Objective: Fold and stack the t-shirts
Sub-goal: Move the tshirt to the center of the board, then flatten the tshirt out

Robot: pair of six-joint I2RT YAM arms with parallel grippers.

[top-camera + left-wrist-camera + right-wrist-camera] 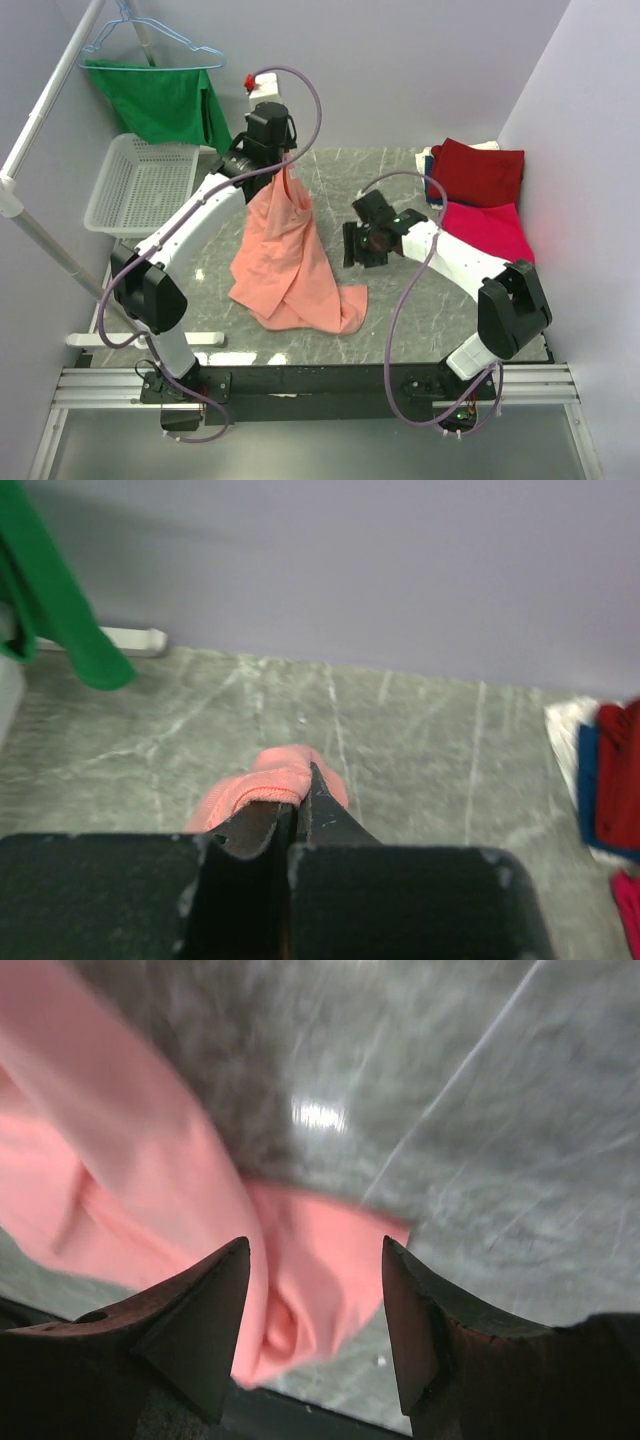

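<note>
The salmon-pink t-shirt is trailing in loose overlapping folds (287, 291), so as I pull its lower corner (352, 305) away, I expect it to spread wide yet remain partly folded.
The salmon-pink t-shirt (290, 260) hangs from my left gripper (287, 165), which is shut on its top edge and holds it up above the table's middle; its lower part trails on the table. In the left wrist view the pink cloth (275, 780) bunches at my closed left gripper (300, 785). My right gripper (352, 245) is open and empty, just right of the shirt. In the right wrist view my right gripper (315, 1290) is over the shirt's lower corner (320, 1250). The dark red t-shirt (480, 172) and the crimson-pink t-shirt (490, 230) lie folded at the right.
A white mesh basket (140, 185) stands at the left edge. A green garment (165, 100) on a light-blue hanger (150, 45) hangs from a rail at the back left. Walls close in at the back and right. A white and blue cloth (575, 750) lies under the red shirts.
</note>
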